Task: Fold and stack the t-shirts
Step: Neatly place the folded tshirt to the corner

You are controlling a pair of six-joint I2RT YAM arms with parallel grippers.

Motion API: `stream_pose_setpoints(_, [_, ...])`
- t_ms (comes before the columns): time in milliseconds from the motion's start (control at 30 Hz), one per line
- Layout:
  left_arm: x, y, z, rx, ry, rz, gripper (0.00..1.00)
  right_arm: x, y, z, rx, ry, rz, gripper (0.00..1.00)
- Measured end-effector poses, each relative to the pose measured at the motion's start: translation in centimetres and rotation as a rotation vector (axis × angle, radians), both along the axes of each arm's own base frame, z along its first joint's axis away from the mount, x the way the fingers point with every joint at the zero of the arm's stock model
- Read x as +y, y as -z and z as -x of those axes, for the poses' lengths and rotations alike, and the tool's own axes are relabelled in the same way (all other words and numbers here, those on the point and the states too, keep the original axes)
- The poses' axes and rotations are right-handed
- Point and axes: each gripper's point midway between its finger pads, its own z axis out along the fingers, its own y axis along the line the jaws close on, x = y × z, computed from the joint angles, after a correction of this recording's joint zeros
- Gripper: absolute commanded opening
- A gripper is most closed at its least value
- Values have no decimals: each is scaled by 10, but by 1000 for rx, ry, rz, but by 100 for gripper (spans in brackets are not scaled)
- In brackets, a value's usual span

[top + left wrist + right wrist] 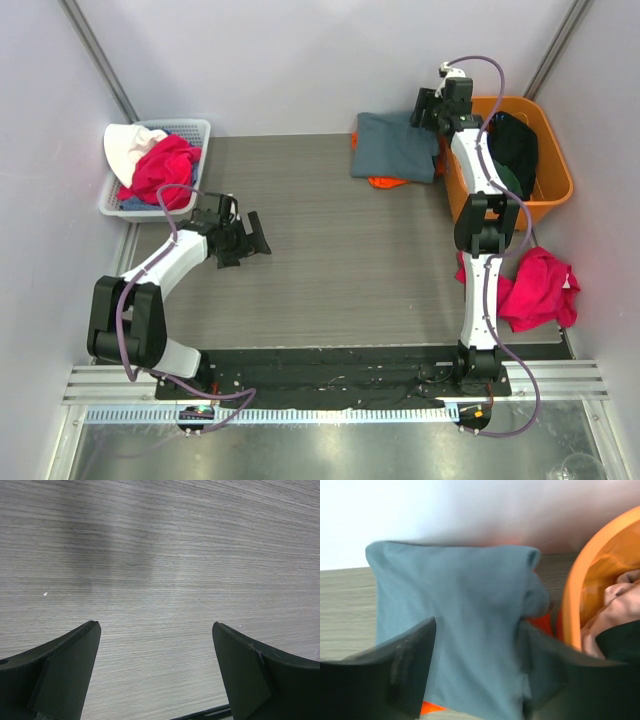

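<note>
The orange t-shirt sticks out past the blue-grey t-shirt's front edge (387,181), so my right gripper should pull back and my left gripper should grab the front corner (356,174) opposite the tub.
The slate blue-grey t-shirt (393,145) lies folded at the back of the table, on top of the orange t-shirt (385,182), whose edge pokes out at the front. My right gripper (428,108) hovers over the blue-grey shirt's right edge. In the right wrist view its jaws (477,665) stand apart above the blue-grey cloth (470,595), holding nothing, and slivers of orange t-shirt (431,708) show beneath. My left gripper (250,240) is wide open over bare table on the left (156,670).
An orange plastic tub (555,180) with dark clothes (515,145) stands right of the stack, close to the right gripper. A red garment (540,290) lies at the table's right edge. A white basket (190,127) with red and white clothes sits back left.
</note>
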Motion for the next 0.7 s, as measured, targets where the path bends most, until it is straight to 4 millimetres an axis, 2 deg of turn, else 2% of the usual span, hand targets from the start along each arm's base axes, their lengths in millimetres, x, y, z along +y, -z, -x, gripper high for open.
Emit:
stream_pose_setpoints(67, [0,1,0,3,-1,0,100,-2,1,-2,-6,16,3,90])
stream_pose_setpoints(167, [1,1,0,3,-2,3,100,-2,-5,-4,-37,28,10,95])
stream_pose_setpoints(300, [0,0,0,4,-1,10,100,-4,-9,4,-33,40,16,97])
stream_pose_setpoints(467, [-4,-1,-2,-3,6,31,100,7,-11,31,-3,24,18,98])
stream_pose_setpoints(567, [-7,1,-4,-1,8,41,100,32,-8,46,18,-13,17,98])
stream_pose_setpoints(700, [-9,1,-5,-1,10,56,100,104,12,63,51,-112,39,98])
